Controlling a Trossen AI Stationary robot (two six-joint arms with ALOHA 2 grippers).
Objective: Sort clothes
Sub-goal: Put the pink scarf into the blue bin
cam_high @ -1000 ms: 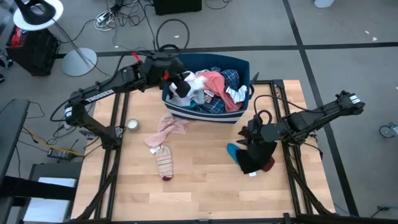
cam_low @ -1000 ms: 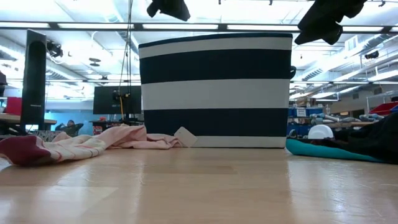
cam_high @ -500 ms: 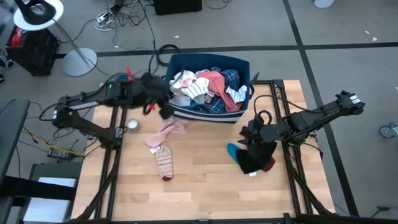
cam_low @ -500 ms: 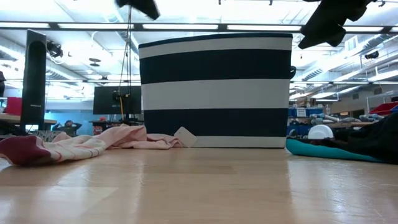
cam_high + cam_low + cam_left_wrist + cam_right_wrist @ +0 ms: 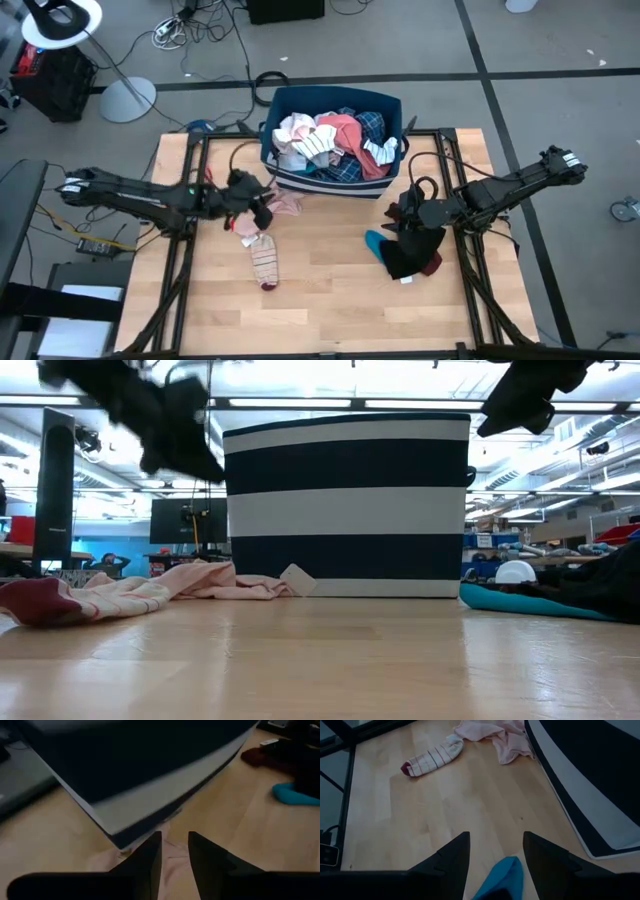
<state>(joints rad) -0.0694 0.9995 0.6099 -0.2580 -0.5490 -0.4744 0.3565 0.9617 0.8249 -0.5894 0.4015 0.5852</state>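
My gripper will lift the pink garment away alone and leave the sock behind, because only the striped sock's top end touches the pink garment.
The dark blue bin with a white stripe stands at the table's far edge, heaped with white, pink and plaid clothes. A pink garment and a striped sock lie flat on the table in front of the bin's left end. My left gripper hangs above the pink garment, fingers a little apart and empty. My right gripper is open and empty above a dark pile with a teal piece at its left.
Bare wood lies in the near half of the table between the sock and the dark pile. The bin's striped wall stands close behind both grippers. Dark rails run along the table's left and right sides.
My left gripper has swung out from above the bin's left end toward the table's left, then toward the near edge and down, ending above the pink garment. The right arm has kept still.
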